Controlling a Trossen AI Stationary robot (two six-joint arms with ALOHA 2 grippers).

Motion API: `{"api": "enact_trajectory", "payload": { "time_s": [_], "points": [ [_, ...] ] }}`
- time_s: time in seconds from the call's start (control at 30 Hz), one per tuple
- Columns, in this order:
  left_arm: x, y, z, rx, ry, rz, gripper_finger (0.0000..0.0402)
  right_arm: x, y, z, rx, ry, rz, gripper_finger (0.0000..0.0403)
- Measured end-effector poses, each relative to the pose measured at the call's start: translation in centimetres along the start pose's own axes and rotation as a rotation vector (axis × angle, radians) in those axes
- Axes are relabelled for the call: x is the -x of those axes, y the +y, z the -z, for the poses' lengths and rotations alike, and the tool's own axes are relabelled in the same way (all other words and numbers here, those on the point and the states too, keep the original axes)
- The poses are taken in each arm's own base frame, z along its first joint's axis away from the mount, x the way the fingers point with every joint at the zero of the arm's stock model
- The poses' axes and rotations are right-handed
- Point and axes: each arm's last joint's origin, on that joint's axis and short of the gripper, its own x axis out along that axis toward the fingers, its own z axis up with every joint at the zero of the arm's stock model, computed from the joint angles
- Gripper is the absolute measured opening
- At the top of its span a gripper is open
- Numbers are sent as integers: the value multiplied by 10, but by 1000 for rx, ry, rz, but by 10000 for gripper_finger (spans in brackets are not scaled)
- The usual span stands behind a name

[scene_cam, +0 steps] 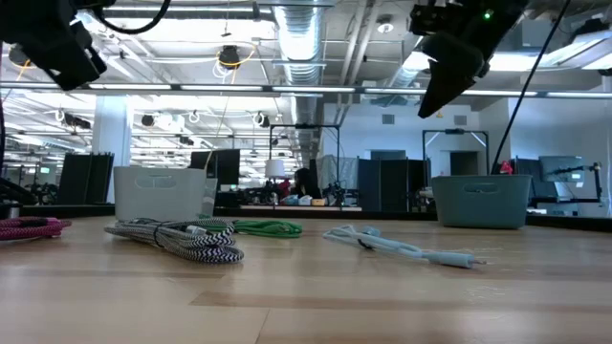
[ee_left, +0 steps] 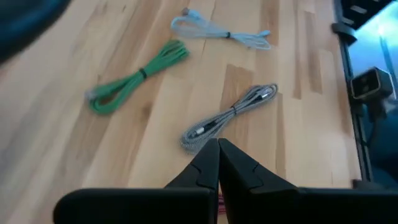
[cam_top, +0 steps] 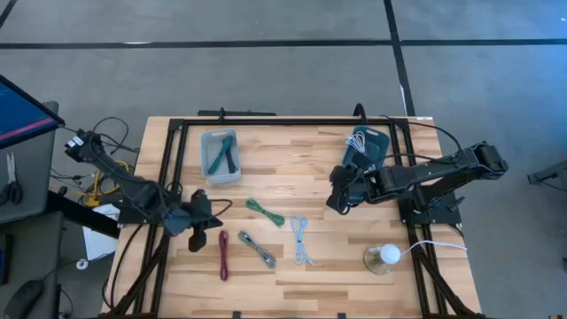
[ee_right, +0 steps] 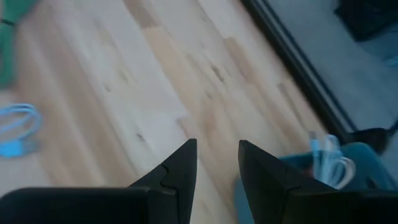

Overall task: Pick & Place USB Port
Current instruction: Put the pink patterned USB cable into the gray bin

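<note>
The maroon cable (cam_top: pixel 224 258) is beside my left gripper, which is closed and empty. Next, I open that gripper and take hold of the cable's looped end (cam_top: pixel 223 237) before I go to the clear bin.
Four coiled USB cables lie flat on the wooden table: maroon (cam_top: pixel 223 255), grey braided (cam_top: pixel 257 249), green (cam_top: pixel 264 211) and light blue (cam_top: pixel 302 239). My left gripper (cam_top: pixel 202 236) hovers shut above the table just left of the maroon cable. In its wrist view its fingertips (ee_left: pixel 217 150) point toward the grey braided cable (ee_left: pixel 227 118), with the green cable (ee_left: pixel 137 78) beyond it. My right gripper (cam_top: pixel 337 200) hangs open above bare wood, right of the green and light blue cables, with nothing between its fingers (ee_right: pixel 217 155).
A clear bin (cam_top: pixel 221 156) holding a teal cable stands at the far left of the table. A teal bin (cam_top: pixel 369 143) with white cables stands at the far right. A round white object on a disc (cam_top: pixel 383 257) sits near the right front. A black frame (cam_top: pixel 177 159) borders the table.
</note>
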Motion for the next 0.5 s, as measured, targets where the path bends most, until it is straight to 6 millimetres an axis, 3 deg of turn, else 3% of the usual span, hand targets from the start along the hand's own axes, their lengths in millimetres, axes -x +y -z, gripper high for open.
{"api": "enact_trajectory", "payload": {
  "time_s": [0.5],
  "points": [
    [-21,11,12,610,271,-140,4,0,-5,2,29,-23,115,111]
  ]
}}
